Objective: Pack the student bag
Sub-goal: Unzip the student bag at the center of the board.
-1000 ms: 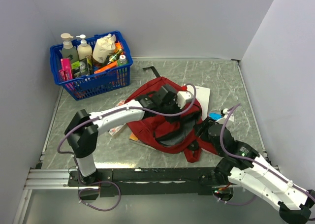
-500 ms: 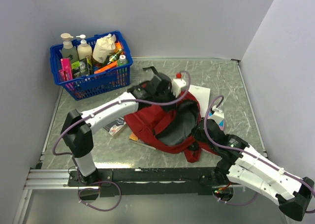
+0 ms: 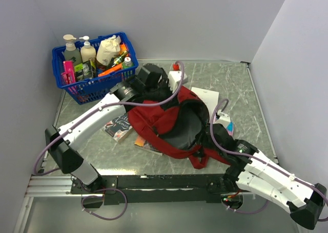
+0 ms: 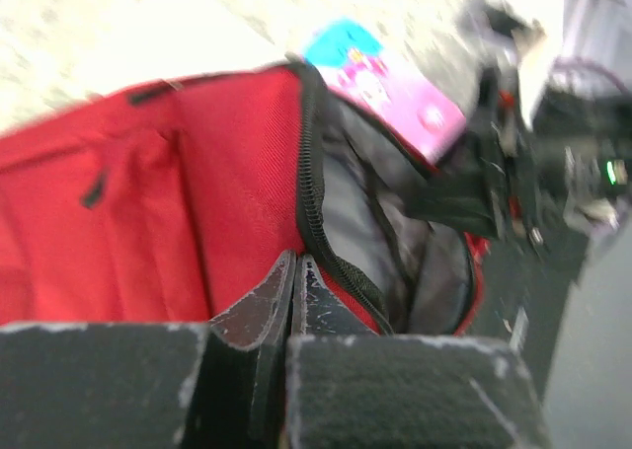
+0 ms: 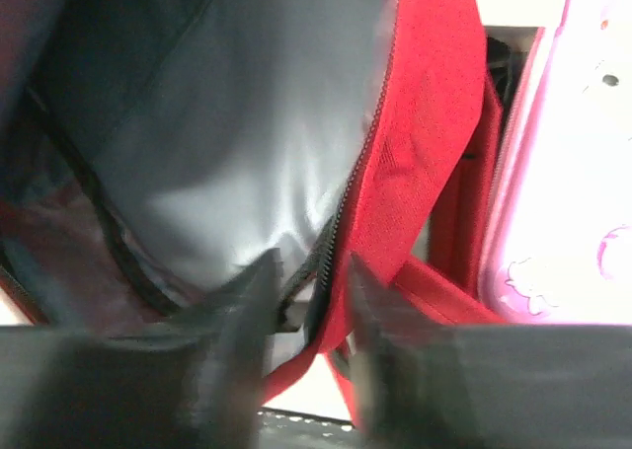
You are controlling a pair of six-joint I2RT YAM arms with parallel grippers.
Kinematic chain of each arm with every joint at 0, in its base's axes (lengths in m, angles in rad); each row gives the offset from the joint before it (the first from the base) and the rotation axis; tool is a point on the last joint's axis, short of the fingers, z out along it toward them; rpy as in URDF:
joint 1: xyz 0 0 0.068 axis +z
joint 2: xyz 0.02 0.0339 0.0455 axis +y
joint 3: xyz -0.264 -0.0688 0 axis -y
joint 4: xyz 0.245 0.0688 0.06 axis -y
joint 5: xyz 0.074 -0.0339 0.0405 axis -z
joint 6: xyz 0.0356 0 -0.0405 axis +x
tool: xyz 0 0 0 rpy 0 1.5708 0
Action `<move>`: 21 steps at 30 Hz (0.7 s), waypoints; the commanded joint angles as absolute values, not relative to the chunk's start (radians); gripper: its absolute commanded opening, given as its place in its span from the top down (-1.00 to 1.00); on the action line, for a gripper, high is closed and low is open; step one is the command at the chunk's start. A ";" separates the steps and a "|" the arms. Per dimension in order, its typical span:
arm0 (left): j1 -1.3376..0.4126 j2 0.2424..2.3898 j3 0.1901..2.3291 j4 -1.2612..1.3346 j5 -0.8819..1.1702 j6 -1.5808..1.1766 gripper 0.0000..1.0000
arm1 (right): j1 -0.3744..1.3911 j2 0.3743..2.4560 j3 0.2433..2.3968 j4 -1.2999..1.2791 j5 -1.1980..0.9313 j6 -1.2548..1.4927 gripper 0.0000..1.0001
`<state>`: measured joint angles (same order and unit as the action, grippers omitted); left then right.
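The student bag is lying on top of the books [image 3: 146,144], so my left gripper should first grab the bag's black zipper rim [image 4: 309,185] and lift the bag off them.
The student bag [image 3: 154,121], dark red with black straps, lies mid-table with its mouth gaping and the grey lining [image 5: 227,143] showing. My left gripper [image 3: 156,92] reaches over the bag's far rim. In the left wrist view its jaws [image 4: 294,263] are pressed together on the red fabric [image 4: 237,173] beside the black zipper, holding the rim up. My right gripper [image 3: 209,135] is at the bag's near right rim. In the right wrist view the right gripper [image 5: 308,291] has its fingers apart, with the red zipper edge [image 5: 395,183] between them.
A pink and blue case [image 3: 228,124] lies just right of the bag, close to the right gripper, and white paper [image 3: 209,96] lies behind it. Books [image 3: 118,126] lie at the bag's left and partly under it. A blue basket [image 3: 95,87] of bottles stands at the back left.
My left arm has swung toward the far side, pulling the bag's rim with it and widening the mouth. A book at the left is uncovered. The right gripper moved in onto the near rim.
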<state>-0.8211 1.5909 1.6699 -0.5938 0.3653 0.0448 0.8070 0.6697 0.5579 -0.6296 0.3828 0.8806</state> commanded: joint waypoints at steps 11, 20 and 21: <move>-0.827 1.494 1.462 -0.583 0.554 0.149 0.98 | 0.801 0.629 0.525 -0.023 0.315 -0.024 -0.39; -0.830 1.494 1.459 -0.563 0.563 0.121 0.98 | 0.801 0.787 0.552 0.097 0.168 -0.454 -0.36; -0.830 1.500 1.465 -0.558 0.560 0.114 0.98 | 0.801 0.782 0.554 0.095 0.147 -0.471 -0.38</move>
<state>-0.8234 1.5341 1.4540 -0.6071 0.5186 0.1349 0.8051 0.8062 0.5358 -0.0170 0.2497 -0.2440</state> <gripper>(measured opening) 0.015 0.675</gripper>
